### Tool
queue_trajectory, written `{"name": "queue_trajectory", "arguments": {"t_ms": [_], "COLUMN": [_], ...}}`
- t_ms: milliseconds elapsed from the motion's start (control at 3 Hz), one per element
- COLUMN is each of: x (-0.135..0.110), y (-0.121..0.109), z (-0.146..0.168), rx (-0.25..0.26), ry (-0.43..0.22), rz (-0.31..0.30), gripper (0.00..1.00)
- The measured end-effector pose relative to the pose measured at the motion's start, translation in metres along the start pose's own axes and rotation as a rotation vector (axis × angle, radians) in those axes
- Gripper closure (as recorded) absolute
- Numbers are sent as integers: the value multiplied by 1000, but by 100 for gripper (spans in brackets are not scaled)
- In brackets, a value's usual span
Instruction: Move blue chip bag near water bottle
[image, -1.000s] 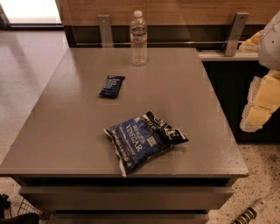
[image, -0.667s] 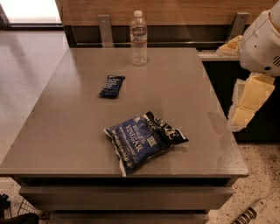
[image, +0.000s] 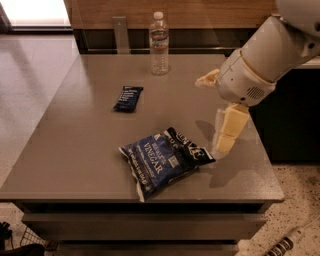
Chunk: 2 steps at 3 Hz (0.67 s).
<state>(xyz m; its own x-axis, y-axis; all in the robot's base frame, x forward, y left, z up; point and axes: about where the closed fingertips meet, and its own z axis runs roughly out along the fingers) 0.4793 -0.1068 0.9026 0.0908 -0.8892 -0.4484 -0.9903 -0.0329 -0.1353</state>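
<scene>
My gripper is not yet holding the blue chip bag (image: 160, 163), which bulges behind its black end (image: 194, 154). The bag will keep its shape and stick out sideways when I lift it.
The blue chip bag (image: 162, 159) lies flat near the front of the grey table (image: 75, 150), its black top end pointing right. The water bottle (image: 159, 44) stands upright at the table's far edge, near the middle. My gripper (image: 224, 142) hangs point-down from the white arm (image: 260, 60) on the right. Its tip is just right of the bag's black end and close above the table top. It holds nothing that I can see.
A small flat dark-navy wrapped bar (image: 128, 98) lies between the bottle and the bag, to the left. A wooden wall and a dark ledge (image: 210, 35) run behind the table. The table's right edge is just beyond the gripper.
The arm has swung in from the right edge of the view over the table, and the gripper has come down beside the bag's right end. The bag, bar and bottle have not moved.
</scene>
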Motion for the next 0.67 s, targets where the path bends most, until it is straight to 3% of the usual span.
{"name": "queue_trajectory", "arguments": {"t_ms": [333, 667], "x": [1, 5], "y": [0, 5], "z": [49, 74], "rx": [-37, -58], "ry": [-15, -17], "rz": [24, 49], "gripper": [0, 0]}}
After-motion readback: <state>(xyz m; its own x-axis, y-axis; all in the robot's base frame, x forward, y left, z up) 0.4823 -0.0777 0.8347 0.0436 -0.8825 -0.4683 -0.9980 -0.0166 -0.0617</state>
